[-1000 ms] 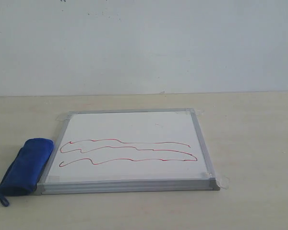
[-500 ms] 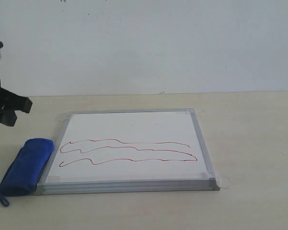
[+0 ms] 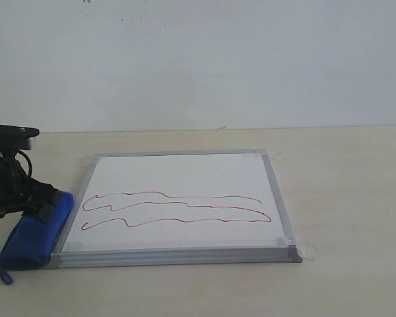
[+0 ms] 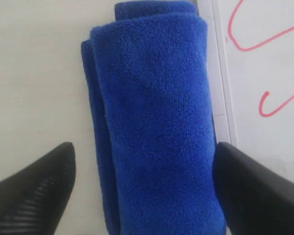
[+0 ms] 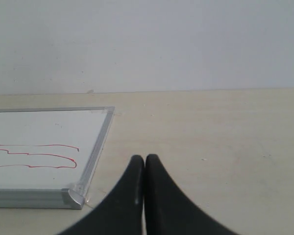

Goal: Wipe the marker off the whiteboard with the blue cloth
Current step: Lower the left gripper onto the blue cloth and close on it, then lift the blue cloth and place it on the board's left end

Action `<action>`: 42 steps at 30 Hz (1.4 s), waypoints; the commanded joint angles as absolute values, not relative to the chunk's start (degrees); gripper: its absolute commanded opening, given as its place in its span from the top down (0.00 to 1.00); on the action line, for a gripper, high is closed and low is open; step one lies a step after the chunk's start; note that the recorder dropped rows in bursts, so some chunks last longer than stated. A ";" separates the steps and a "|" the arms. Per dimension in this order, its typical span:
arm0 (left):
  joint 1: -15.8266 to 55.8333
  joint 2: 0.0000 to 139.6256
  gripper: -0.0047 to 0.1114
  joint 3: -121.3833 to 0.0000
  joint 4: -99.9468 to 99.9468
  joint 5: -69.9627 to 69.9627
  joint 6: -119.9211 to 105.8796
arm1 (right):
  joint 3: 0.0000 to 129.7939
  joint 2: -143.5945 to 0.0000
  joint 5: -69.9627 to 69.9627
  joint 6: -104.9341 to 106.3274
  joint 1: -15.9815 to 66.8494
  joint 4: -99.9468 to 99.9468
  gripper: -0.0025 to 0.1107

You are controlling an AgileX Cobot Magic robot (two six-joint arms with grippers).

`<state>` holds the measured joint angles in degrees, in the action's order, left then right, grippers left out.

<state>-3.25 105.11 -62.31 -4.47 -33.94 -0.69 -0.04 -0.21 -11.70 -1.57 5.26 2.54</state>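
My gripper will pinch the blue cloth to a narrow waist when I lift it, and the cloth will keep its folds, because it lies folded in stacked layers.
The blue cloth lies rolled on the table against the left edge of the whiteboard, its small loop at the near end. Red marker lines wave across the board. My left gripper is down over the cloth's far half. In the left wrist view it is open, with one black finger on each side of the cloth and the marker lines beside. My right gripper is shut and empty, off the board's near right corner.
The light wooden table extends to the right of the board and in front of it. A white wall rises behind. Bits of clear tape hold the board's corners.
The left arm has come in from the left edge and dropped from above the table down onto the cloth's far half. Cloth, board and marker lines have not moved.
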 commanded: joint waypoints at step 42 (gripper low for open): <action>-3.30 111.09 0.93 -63.79 -1.91 -30.70 -6.12 | 0.00 0.00 -11.39 -1.34 5.14 2.43 0.98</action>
